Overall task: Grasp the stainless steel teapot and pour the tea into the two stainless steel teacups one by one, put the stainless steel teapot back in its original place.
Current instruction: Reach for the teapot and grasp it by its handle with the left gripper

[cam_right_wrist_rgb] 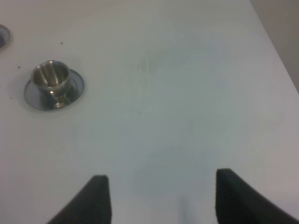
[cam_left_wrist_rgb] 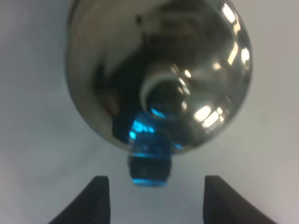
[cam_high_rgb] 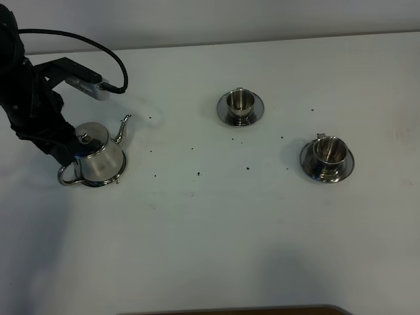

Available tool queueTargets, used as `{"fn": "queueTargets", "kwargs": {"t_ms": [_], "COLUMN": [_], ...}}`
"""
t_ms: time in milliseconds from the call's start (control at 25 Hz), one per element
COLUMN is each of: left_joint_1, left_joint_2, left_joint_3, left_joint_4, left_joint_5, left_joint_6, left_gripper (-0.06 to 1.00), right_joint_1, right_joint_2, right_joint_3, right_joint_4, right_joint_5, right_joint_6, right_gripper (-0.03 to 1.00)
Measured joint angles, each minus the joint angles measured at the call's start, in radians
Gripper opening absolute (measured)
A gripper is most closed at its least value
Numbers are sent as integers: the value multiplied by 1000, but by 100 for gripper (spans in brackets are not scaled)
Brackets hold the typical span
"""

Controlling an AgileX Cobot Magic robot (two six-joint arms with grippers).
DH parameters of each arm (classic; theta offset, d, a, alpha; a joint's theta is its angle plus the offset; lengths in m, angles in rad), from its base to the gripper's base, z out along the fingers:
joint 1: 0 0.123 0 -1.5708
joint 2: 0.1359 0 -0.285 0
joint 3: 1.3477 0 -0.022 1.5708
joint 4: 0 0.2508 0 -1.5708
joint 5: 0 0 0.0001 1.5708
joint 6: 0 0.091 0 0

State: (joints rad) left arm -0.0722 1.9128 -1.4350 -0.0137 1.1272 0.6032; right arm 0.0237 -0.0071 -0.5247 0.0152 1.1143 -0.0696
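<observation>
My gripper is to lift the teapot [cam_high_rgb: 102, 163], and the coaster will stay behind then, because the round coaster's rim [cam_high_rgb: 113, 180] sticks out past the stainless steel teapot's base.
The stainless steel teapot [cam_high_rgb: 98, 154] stands upright on its round coaster [cam_high_rgb: 119, 175] at the left, spout pointing to the back right. My left gripper [cam_high_rgb: 65, 156] sits right behind it on the handle side. In the left wrist view the teapot [cam_left_wrist_rgb: 159, 70] fills the upper middle of the frame and its loop handle [cam_left_wrist_rgb: 149, 163] lies just ahead of my left gripper [cam_left_wrist_rgb: 152, 196], which is open and not touching it. Two stainless steel teacups [cam_high_rgb: 240, 100] [cam_high_rgb: 330, 149] stand on saucers. My right gripper [cam_right_wrist_rgb: 156, 200] is open over bare table, with one teacup [cam_right_wrist_rgb: 50, 77] far ahead.
Small dark specks [cam_high_rgb: 198, 174] are scattered on the white table between the teapot and the cups. The left arm's cable [cam_high_rgb: 98, 49] loops above the teapot. A saucer's edge [cam_right_wrist_rgb: 2, 35] shows at the border of the right wrist view.
</observation>
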Motion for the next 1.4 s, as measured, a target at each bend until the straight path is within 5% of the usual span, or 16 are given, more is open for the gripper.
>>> {"fn": "queueTargets", "kwargs": {"t_ms": [1400], "left_joint_1": [-16], "left_joint_2": [121], "left_joint_3": [1], "left_joint_4": [1], "left_joint_5": [-38], "left_joint_6": [29], "left_gripper": [51], "right_joint_1": [0], "right_joint_2": [0], "right_joint_3": [0], "right_joint_4": [-1], "right_joint_5": [0], "right_joint_6": [0], "right_gripper": [49]}}
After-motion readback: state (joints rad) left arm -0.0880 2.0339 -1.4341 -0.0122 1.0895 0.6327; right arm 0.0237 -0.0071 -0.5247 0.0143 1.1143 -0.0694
